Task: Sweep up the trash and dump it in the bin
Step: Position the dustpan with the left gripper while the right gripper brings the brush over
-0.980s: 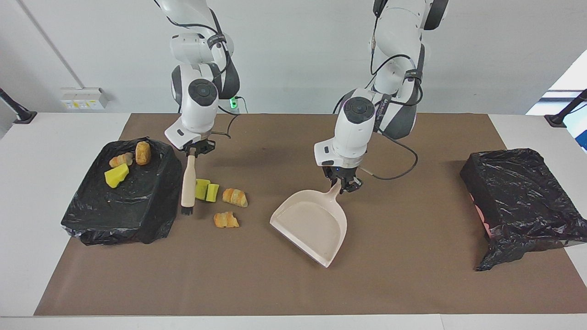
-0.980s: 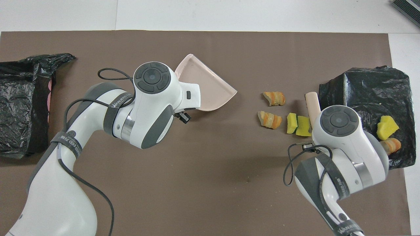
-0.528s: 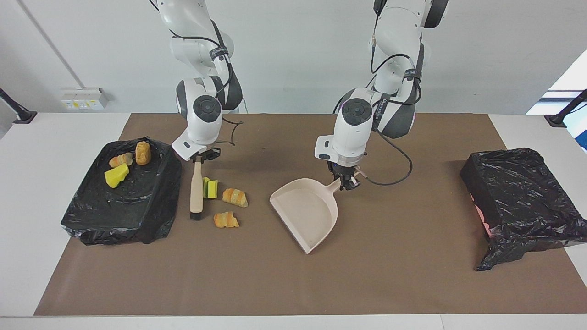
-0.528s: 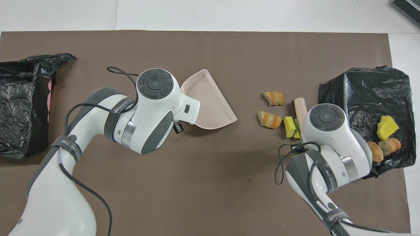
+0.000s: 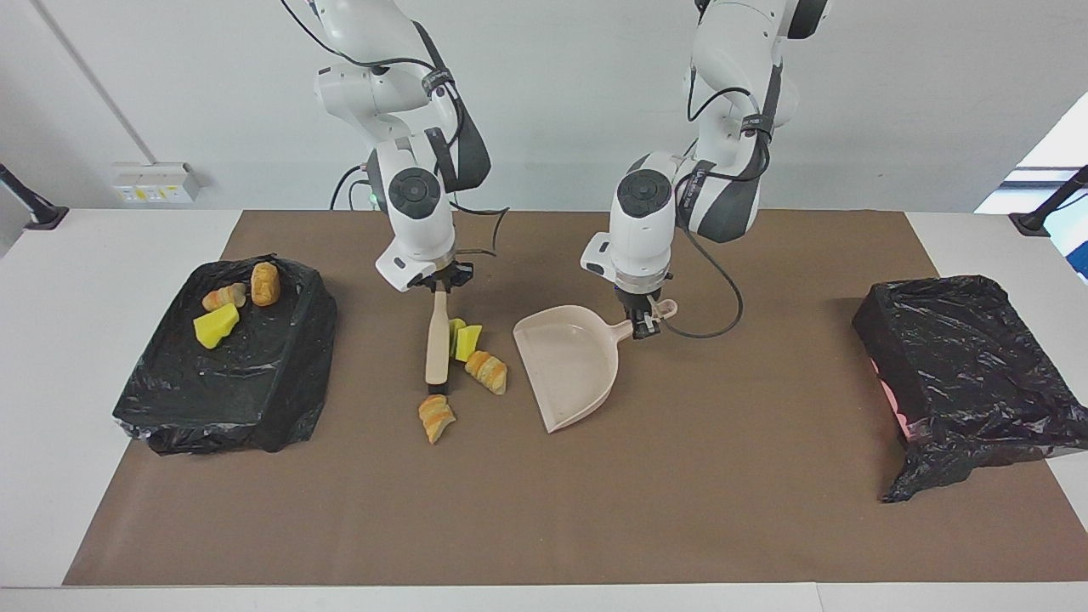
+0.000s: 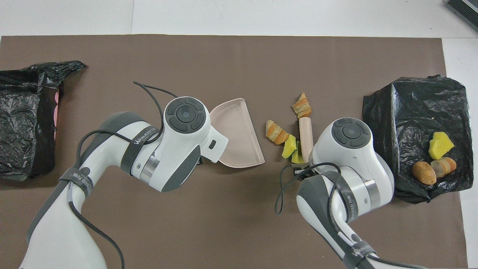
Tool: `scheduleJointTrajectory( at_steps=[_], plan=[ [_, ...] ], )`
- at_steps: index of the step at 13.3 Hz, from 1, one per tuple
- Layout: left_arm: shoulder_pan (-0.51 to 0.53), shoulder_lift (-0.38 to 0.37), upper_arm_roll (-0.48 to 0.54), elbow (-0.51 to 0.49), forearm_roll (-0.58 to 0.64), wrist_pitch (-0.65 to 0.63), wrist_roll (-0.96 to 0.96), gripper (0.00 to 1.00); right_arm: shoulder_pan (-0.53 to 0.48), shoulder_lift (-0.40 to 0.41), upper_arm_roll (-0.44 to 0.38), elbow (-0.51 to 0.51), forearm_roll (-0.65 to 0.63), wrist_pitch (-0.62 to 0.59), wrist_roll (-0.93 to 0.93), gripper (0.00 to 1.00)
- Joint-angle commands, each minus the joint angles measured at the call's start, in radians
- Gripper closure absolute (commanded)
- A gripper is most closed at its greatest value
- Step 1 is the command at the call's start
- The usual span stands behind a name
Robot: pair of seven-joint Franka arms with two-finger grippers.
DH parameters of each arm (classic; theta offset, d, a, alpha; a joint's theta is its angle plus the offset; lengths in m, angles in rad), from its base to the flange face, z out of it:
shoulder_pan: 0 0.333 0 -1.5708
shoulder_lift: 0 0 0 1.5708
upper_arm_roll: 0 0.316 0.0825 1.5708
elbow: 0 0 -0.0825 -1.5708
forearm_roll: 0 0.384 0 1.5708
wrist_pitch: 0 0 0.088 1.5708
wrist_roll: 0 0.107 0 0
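The croissant piece at the brush's bristle end (image 6: 302,106) is beyond the brush. My right gripper should first sweep the yellow chunks in and then come back behind that croissant piece.
My right gripper (image 5: 439,287) is shut on the top of the beige brush (image 5: 436,340), which stands with its black bristles on the brown mat. Against the brush lie bits of trash: yellow chunks (image 5: 464,338) (image 6: 289,141), a striped croissant piece (image 5: 487,371) (image 6: 276,132), and another croissant piece (image 5: 437,417) (image 6: 302,105) at the bristle end. My left gripper (image 5: 643,321) is shut on the handle of the beige dustpan (image 5: 569,365) (image 6: 235,136), whose mouth faces the trash a short gap away. In the overhead view both grippers are hidden under their wrists.
A black-bagged box (image 5: 246,382) (image 6: 414,112) at the right arm's end carries a yellow chunk (image 5: 215,326) and two bread pieces (image 5: 265,283). Another black-bagged bin (image 5: 960,365) (image 6: 22,112) stands at the left arm's end. A cable (image 5: 722,314) trails from the left wrist.
The right gripper swept the brush toward the dustpan, pushing the yellow chunks and croissant pieces along. The left gripper turned the dustpan to face them and drew it closer to the robots.
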State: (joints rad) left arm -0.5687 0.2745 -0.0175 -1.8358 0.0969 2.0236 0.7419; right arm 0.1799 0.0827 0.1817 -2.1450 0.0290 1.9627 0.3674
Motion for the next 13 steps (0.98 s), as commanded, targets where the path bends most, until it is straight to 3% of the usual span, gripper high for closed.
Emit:
scheduleJointTrajectory(
  at_steps=[1,4,6,8,11,13],
  plan=[
    [-0.033,-0.075,0.010,-0.127,0.038,0.091,0.019,1.00,0.001,0.014,0.001,0.057,0.026,-0.021,0.100,1.00],
    [-0.054,-0.092,0.008,-0.169,0.064,0.124,0.024,1.00,-0.034,-0.017,-0.010,0.108,-0.020,-0.129,0.096,1.00],
    [-0.054,-0.098,0.008,-0.180,0.064,0.124,0.022,1.00,-0.034,-0.058,-0.004,0.062,-0.134,-0.153,0.094,1.00],
    [-0.050,-0.098,0.008,-0.180,0.064,0.127,0.022,1.00,-0.030,-0.087,-0.002,-0.005,-0.141,-0.146,0.094,1.00],
    [-0.043,-0.098,0.008,-0.184,0.063,0.130,0.020,1.00,-0.017,-0.012,0.002,-0.001,-0.120,-0.093,0.113,1.00],
    [-0.042,-0.100,0.008,-0.187,0.063,0.130,0.020,1.00,0.047,0.038,0.005,0.020,-0.087,-0.061,0.113,1.00]
  ],
)
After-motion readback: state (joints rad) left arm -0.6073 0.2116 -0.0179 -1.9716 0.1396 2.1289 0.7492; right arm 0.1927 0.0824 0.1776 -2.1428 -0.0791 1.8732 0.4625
